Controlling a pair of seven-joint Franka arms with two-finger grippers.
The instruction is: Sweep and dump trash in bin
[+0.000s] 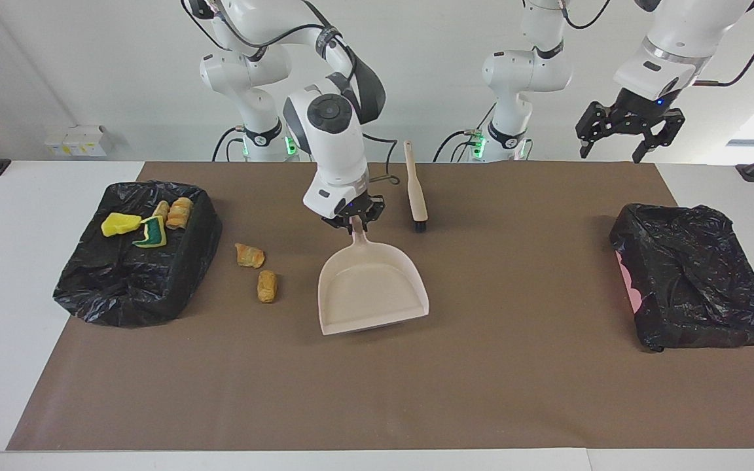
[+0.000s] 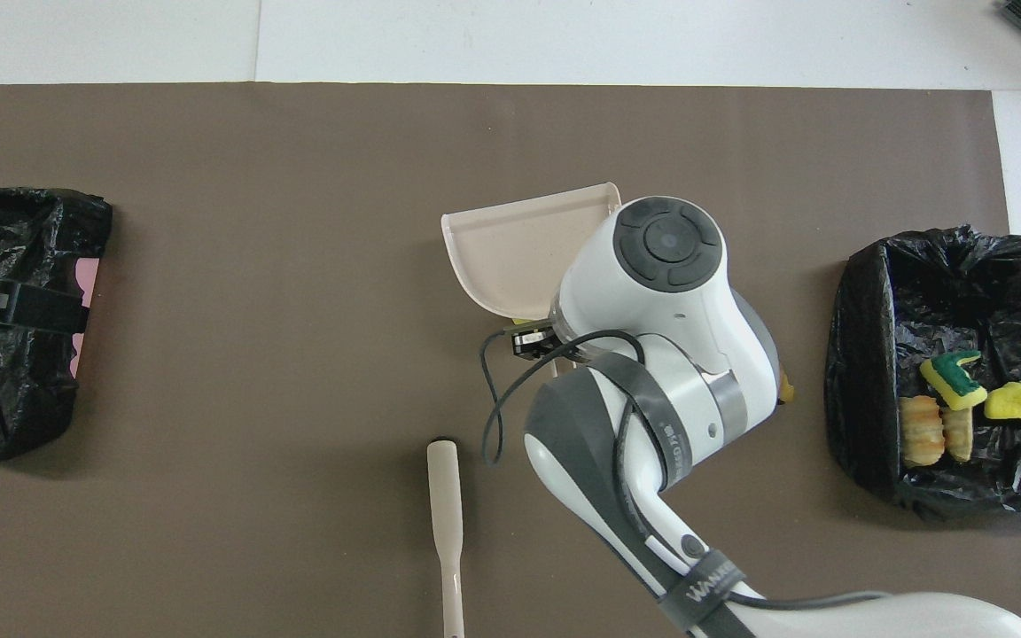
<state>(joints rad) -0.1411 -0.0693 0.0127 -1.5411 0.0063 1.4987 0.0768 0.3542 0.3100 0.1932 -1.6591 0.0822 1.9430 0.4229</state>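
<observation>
The empty dustpan's opening (image 1: 374,322) has open mat (image 1: 429,357) in front of it, so my right gripper should keep moving the dustpan clear of the yellow trash until the dustpan lies flat, and then let go of it.
My right gripper (image 1: 353,222) is shut on the handle of the beige dustpan (image 1: 372,288), mid-mat with its mouth turned away from the robots. In the overhead view the dustpan (image 2: 510,252) shows past my wrist, and a sliver of an orange-brown chunk (image 2: 519,321) peeks out beside the arm. Two orange-brown chunks (image 1: 249,255) (image 1: 267,286) lie on the mat between the dustpan and the black-lined bin (image 1: 89,294) at the right arm's end. That bin (image 2: 865,292) holds yellow sponge pieces (image 1: 120,224) and bread chunks (image 1: 179,212). My left gripper (image 1: 629,127) hangs open, high up.
The beige brush (image 1: 416,190) lies on the mat close to the robots, beside the dustpan handle. A second black-lined bin (image 1: 691,281) sits at the left arm's end, and my left gripper (image 2: 5,301) waits over it. A brown mat (image 1: 416,392) covers the table.
</observation>
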